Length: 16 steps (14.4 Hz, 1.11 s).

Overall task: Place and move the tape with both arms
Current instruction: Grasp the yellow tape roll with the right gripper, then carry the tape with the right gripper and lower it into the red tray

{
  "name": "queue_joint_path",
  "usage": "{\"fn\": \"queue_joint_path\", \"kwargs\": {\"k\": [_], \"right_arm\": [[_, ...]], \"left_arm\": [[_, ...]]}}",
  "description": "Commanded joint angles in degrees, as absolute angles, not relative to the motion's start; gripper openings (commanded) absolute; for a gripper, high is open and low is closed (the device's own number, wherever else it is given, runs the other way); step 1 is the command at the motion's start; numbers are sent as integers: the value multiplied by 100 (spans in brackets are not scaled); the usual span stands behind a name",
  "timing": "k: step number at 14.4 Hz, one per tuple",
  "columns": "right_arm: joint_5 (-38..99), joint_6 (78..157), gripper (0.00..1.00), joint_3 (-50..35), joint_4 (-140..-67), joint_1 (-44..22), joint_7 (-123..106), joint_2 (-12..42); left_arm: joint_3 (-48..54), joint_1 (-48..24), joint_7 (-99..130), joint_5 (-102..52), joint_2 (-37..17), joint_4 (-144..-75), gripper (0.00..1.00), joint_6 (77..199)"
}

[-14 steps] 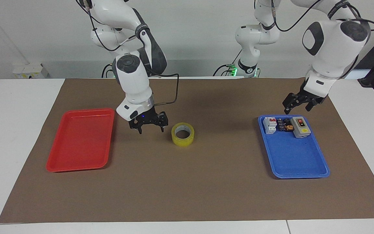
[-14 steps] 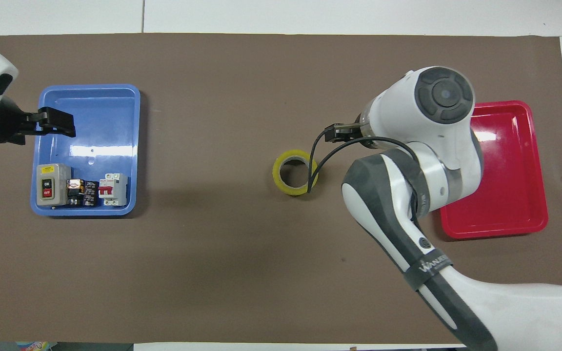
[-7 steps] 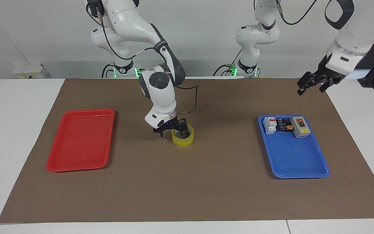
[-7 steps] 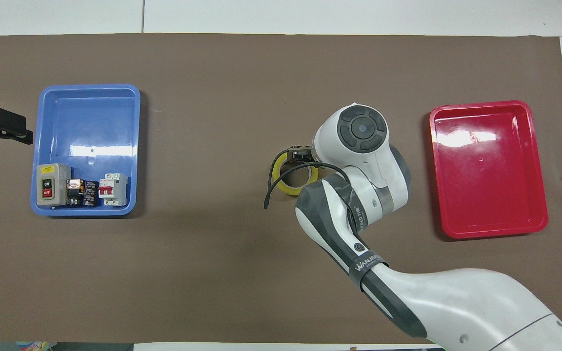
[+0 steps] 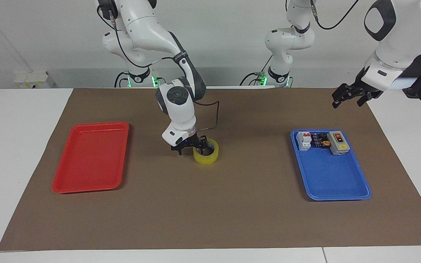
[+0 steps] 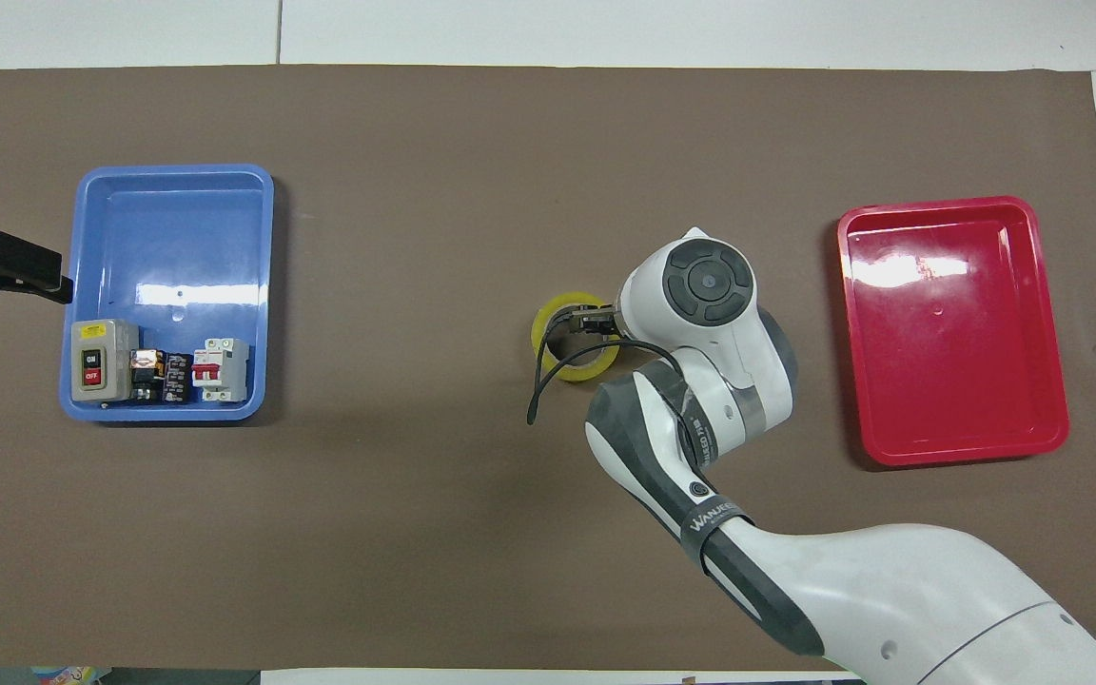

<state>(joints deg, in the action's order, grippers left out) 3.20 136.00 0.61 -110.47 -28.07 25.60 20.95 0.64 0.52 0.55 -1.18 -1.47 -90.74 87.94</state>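
The red tray (image 6: 955, 342) is a long way from my left gripper, so next my right gripper grips the yellow tape's side (image 6: 574, 301) and carries the tape into the red tray.
The yellow tape (image 5: 207, 157) lies flat on the brown mat in the middle of the table, also seen in the overhead view (image 6: 541, 335). My right gripper (image 5: 190, 148) is down at the tape's side toward the right arm's end. It is open, with one finger inside the ring and one outside, astride the wall. In the overhead view the right wrist covers most of the right gripper (image 6: 589, 322). My left gripper (image 5: 352, 98) is open and empty, raised over the mat beside the blue tray (image 5: 336, 182).
The blue tray (image 6: 177, 219) holds a grey on/off switch box (image 6: 103, 359), a white breaker (image 6: 222, 369) and small dark parts along its edge nearest the robots. An empty red tray (image 5: 90, 160) lies toward the right arm's end (image 6: 952, 352).
My right gripper moved from beside the red tray to the tape and came down astride its wall. My left gripper rose and drew away from the blue tray.
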Motion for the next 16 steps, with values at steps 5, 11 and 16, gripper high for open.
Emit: {"fn": "queue_joint_path", "kwargs": {"k": [5, 11, 16], "right_arm": [[360, 13658, 34, 53, -11277, -2883, 2382, 1907], [369, 12862, 0, 61, -10594, -2682, 2364, 1925], [369, 11244, 0, 70, -9959, -1243, 831, 1232]], "left_arm": [[79, 79, -26, -185, 53, -9325, 100, 9079], [79, 62, -61, -185, 79, -9404, 100, 9237], [79, 79, -79, -185, 79, -9431, 100, 9438]]}}
